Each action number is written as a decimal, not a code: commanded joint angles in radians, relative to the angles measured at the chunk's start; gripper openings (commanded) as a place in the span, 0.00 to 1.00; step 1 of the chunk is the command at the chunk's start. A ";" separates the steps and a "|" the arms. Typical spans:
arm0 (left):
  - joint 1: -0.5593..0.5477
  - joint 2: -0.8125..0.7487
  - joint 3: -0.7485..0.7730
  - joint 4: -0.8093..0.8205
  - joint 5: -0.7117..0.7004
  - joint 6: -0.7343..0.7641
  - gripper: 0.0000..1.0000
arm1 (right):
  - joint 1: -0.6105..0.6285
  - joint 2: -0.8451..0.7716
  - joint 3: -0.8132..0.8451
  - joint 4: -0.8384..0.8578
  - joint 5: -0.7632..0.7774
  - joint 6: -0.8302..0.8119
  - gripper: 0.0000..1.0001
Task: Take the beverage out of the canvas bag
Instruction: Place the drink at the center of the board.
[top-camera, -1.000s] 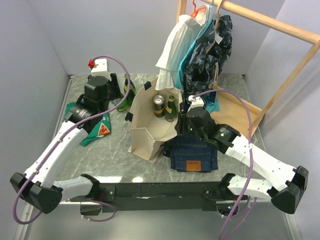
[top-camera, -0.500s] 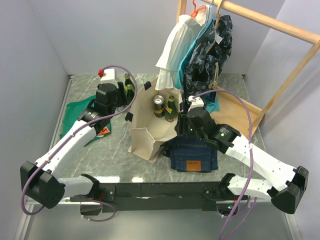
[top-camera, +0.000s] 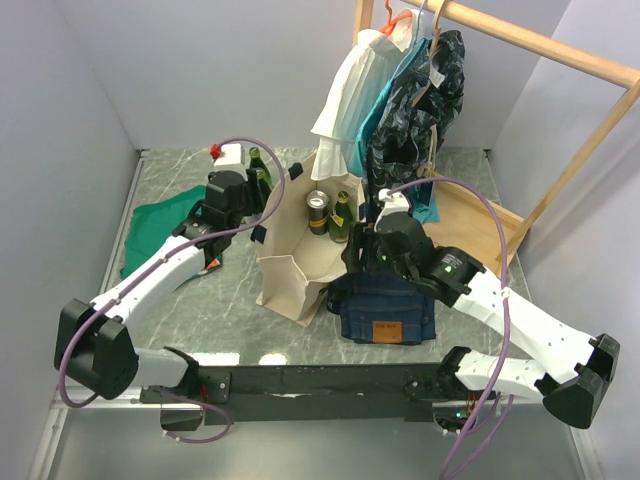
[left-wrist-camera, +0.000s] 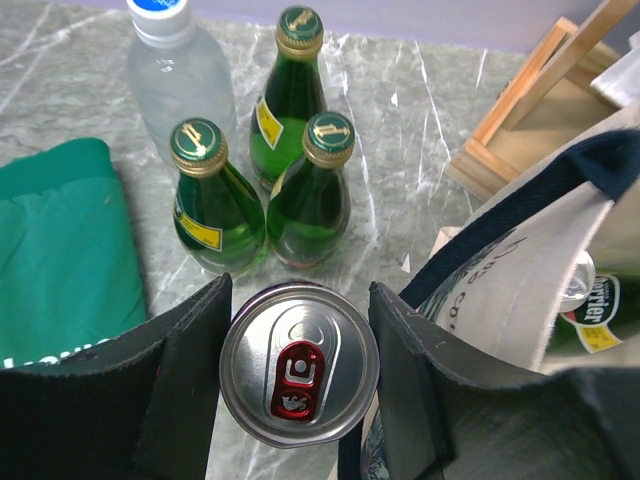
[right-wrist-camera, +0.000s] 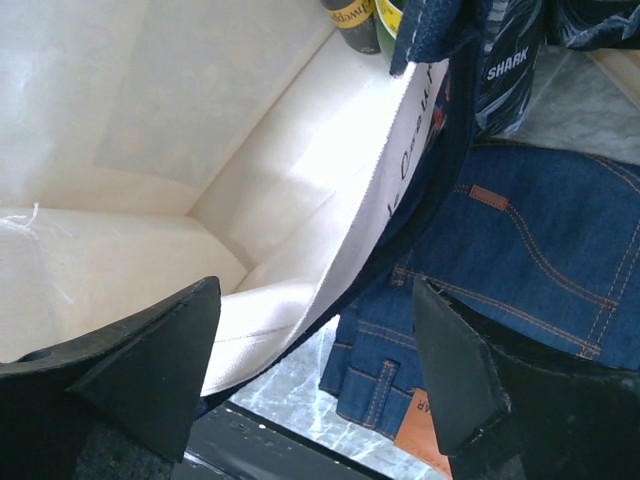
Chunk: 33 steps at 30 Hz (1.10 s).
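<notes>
I keep lowering the can with my left gripper until the can's base touches the marble, because the can hangs upright over the clear marble next to the green bottles.
The cream canvas bag stands open mid-table, with a can and a green bottle inside at its far end. My left gripper is shut on a beverage can with a silver top and red tab. It holds the can above the marble, just left of the bag's navy-trimmed rim. In the top view the left gripper hangs beside the bag's far-left corner. My right gripper is open astride the bag's near-right rim, with its pads clear of the cloth.
Three green bottles and a clear water bottle stand on the marble beyond the held can. A green cloth lies left of them. Folded blue jeans lie right of the bag. A wooden clothes rack with hanging garments stands behind.
My left arm has carried the can down beside the bottles. The right gripper has opened off the bag's rim.
</notes>
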 joint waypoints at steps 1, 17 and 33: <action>0.001 0.013 -0.006 0.158 0.026 -0.020 0.01 | 0.000 -0.013 0.061 0.021 -0.003 0.008 0.84; 0.000 0.137 -0.071 0.297 0.073 -0.029 0.01 | 0.000 0.001 0.075 0.010 0.002 0.006 0.86; 0.000 0.234 -0.052 0.330 0.072 -0.010 0.01 | -0.002 0.022 0.089 0.005 0.003 -0.002 0.87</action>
